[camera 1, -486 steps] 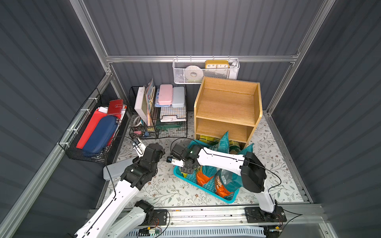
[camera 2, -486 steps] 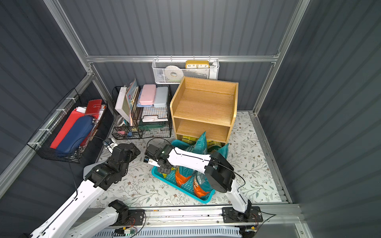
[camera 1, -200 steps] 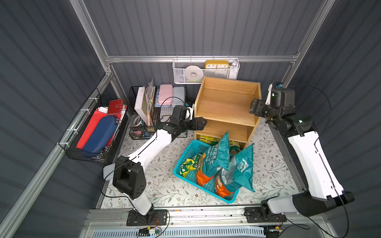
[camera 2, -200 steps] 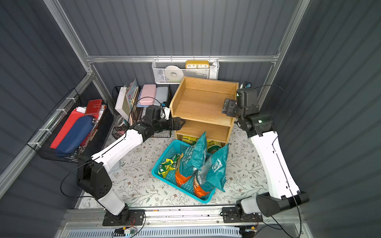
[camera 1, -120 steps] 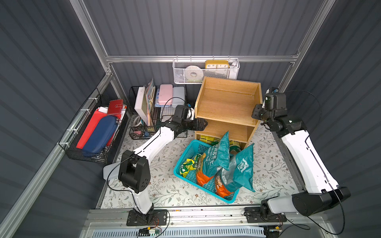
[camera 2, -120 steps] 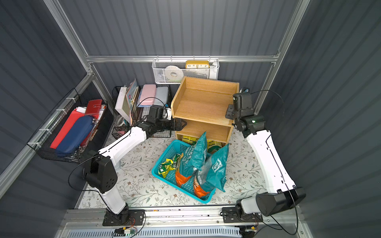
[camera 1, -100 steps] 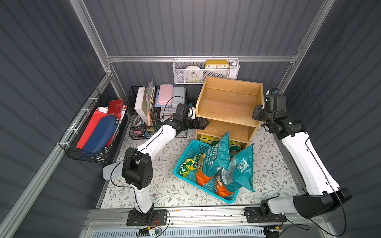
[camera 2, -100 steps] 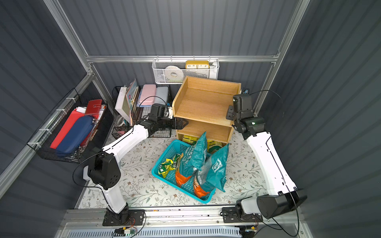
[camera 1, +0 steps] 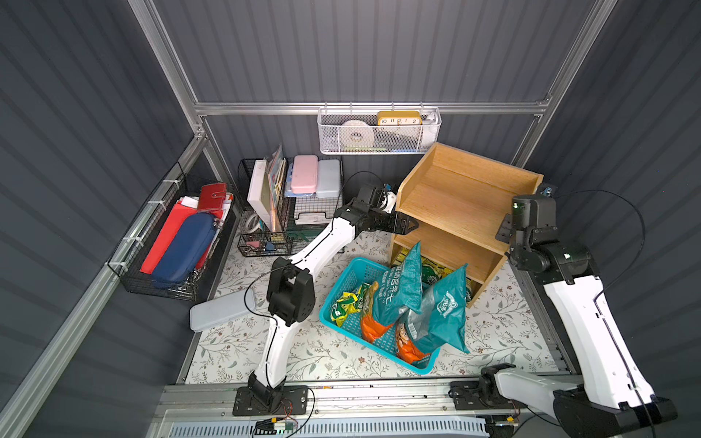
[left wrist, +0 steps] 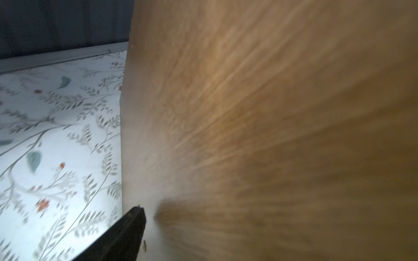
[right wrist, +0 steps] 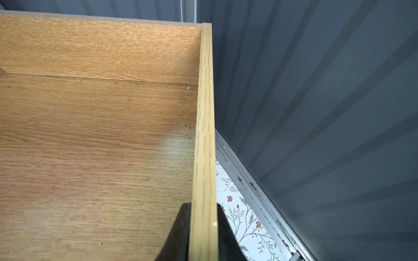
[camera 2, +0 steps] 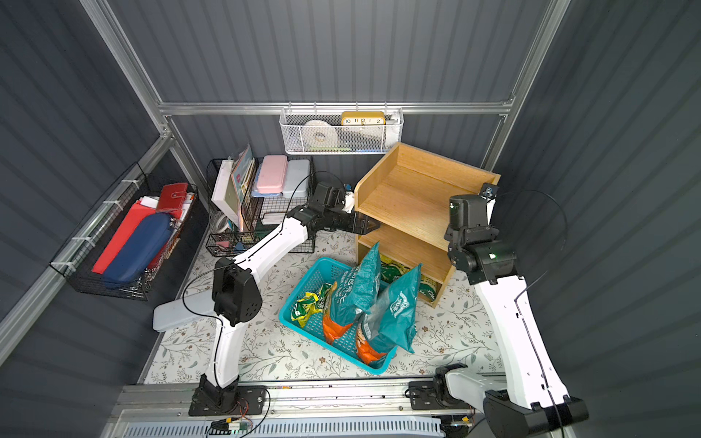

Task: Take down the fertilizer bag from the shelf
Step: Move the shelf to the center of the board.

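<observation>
The turquoise basket sits crooked across the shelf's lower front (camera 1: 444, 273), so my left gripper should leave the shelf's side panel and pull the basket clear by its rim (camera 1: 338, 287).
The light-wood shelf (camera 1: 455, 204) (camera 2: 413, 197) stands skewed at the back right, its top and middle tiers bare. Green-yellow packets (camera 1: 432, 271) lie in its bottom tier. A teal bag (camera 1: 400, 288) (camera 2: 356, 284), the fertilizer bag as far as I can tell, stands in the turquoise basket (camera 1: 337, 288) in front. My right gripper (right wrist: 204, 226) (camera 1: 506, 233) is shut on the shelf's right side panel (right wrist: 204, 135). My left gripper (camera 1: 409, 225) (camera 2: 371, 223) is open at the left side panel. In the left wrist view one finger (left wrist: 126, 235) shows against the wood (left wrist: 271, 113).
A second teal bag (camera 1: 445, 307) and green-yellow packets (camera 1: 373, 328) share the basket. A black wire rack (camera 1: 292, 212) stands left of the shelf, a white mesh basket (camera 1: 379, 131) hangs behind it. A grey case (camera 1: 220, 309) lies on the floral floor. The right wall is close.
My right gripper has closed on the shelf's right side panel. The shelf has shifted to the right and turned. My left gripper has followed the left panel, still open.
</observation>
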Motion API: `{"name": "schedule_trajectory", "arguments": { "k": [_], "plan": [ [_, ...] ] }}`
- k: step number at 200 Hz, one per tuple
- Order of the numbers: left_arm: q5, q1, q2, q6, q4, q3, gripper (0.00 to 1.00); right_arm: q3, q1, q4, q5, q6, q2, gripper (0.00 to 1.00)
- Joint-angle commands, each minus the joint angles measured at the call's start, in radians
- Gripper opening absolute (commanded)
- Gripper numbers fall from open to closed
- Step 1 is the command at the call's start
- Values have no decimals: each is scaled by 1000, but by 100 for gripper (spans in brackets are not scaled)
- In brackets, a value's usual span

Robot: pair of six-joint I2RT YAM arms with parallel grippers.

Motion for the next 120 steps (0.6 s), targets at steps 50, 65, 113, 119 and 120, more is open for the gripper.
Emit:
{"name": "schedule_trajectory", "arguments": {
  "k": [50,65,113,119,120],
  "plan": [
    [32,-35,102,-115,4,107,99,-65,-136,147,-80,-38,-40,36],
    [-62,-34,26,-70,-26,23,99,-75,-136,138,-157,-43,-76,68],
    [-350,-12,-358,24,-3,-340,99,51,-41,-19,-183,-99,-142,99],
    [-358,-7,-397,29,-1,-371,99,83,-9,-52,-156,-104,-134,99],
    [-360,-6,-406,30,0,-375,99,89,-2,-59,-150,-105,-132,99]
  ]
}}
